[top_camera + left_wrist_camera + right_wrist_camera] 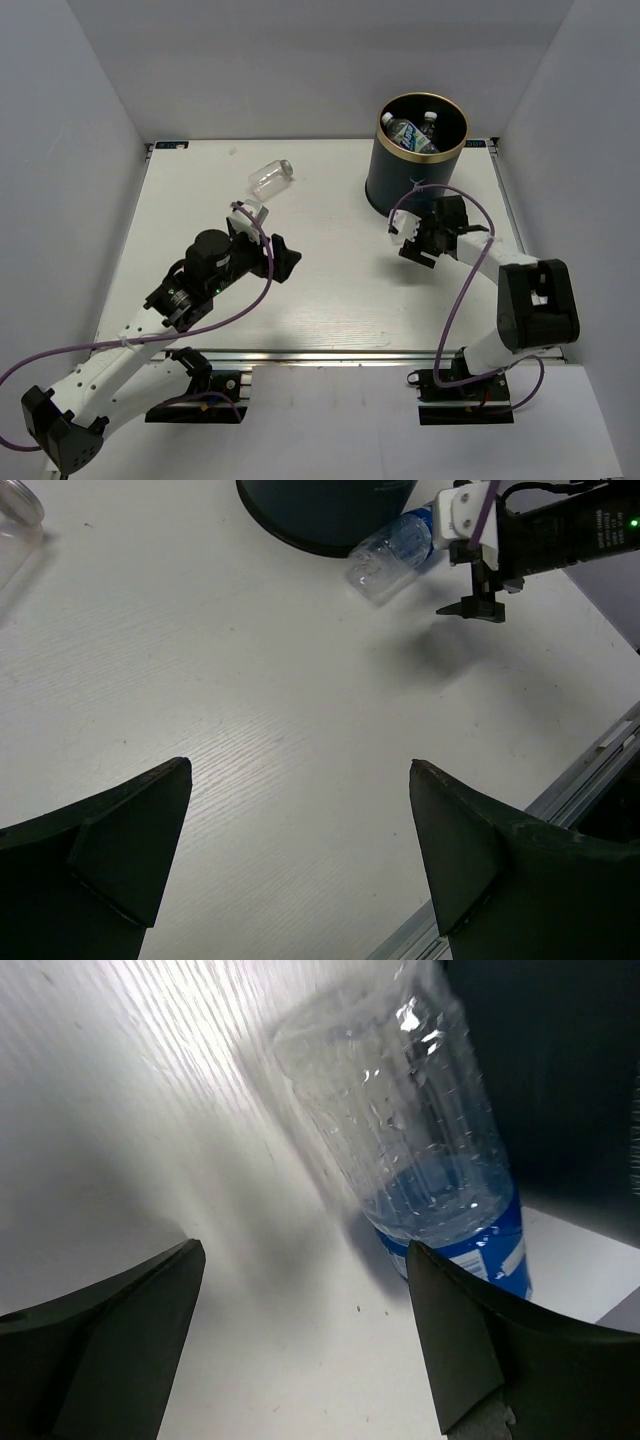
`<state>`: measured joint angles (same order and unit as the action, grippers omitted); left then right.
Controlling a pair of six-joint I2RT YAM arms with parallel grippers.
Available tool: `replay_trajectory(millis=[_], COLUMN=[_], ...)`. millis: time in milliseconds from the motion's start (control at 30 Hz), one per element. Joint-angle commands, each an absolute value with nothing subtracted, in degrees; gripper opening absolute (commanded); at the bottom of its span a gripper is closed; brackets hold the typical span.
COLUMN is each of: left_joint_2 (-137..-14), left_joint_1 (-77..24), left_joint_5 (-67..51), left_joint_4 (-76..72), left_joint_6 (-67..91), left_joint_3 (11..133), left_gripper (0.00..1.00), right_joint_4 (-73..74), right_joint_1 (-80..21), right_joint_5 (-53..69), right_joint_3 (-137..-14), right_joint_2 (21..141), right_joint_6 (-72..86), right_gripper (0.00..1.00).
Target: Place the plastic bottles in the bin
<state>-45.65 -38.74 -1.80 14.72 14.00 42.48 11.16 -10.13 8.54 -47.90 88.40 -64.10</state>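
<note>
The bottle's blue label is under the bin-side finger of my right gripper, outside the gripper's opening. I should move toward the bin and get my fingers on both sides of the bottle's body before I close them.
The dark navy bin with a gold rim stands at the back right and holds at least two bottles. A clear bottle with a blue label lies on the table against the bin's base; it also shows in the left wrist view. My right gripper is open and empty just above and beside this bottle, its right finger close to the label. Another clear bottle lies at the back left. My left gripper is open and empty over the table's middle.
The white table is boxed in by grey walls at the back and sides. A metal rail runs along its front edge. The right arm stands at the front right.
</note>
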Motion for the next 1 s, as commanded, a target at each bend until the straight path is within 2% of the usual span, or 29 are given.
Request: replay_trajectory(millis=[0, 233, 367, 600, 833, 967], left_joint_2=[-45.2, -45.2, -44.0, -40.4, -38.3, -37.1], left_joint_1=[-38.6, -38.6, -38.6, -38.6, -38.6, -38.6], left_joint_5=[-2.6, -3.2, -3.7, -3.2, -2.6, -1.6], left_joint_4=[14.1, 13.5, 13.5, 16.6, 19.5, 20.7], left_joint_6=[13.8, 14.9, 15.6, 15.6, 16.1, 16.1], left_joint_3=[42.5, 42.5, 41.9, 41.4, 40.9, 40.9], left_gripper=[1.0, 1.0, 1.0, 1.0, 1.0, 1.0], right_joint_4=[1.6, -2.4, -7.7, -8.3, -5.3, -0.4], right_joint_1=[-10.0, -10.5, -10.6, -10.7, -11.0, -11.5], right_joint_5=[16.4, 15.0, 8.4, 3.3, 4.6, 9.4], right_joint_3=[-43.5, -41.8, -42.5, -48.0, -51.7, -52.2], right_joint_2=[81.8, 77.3, 80.9, 88.0, 94.4, 95.4], right_joint_6=[-61.5, -66.8, -66.9, -70.0, -70.8, -72.0], right_gripper=[0.87, 0.89, 0.89, 0.89, 0.89, 0.89])
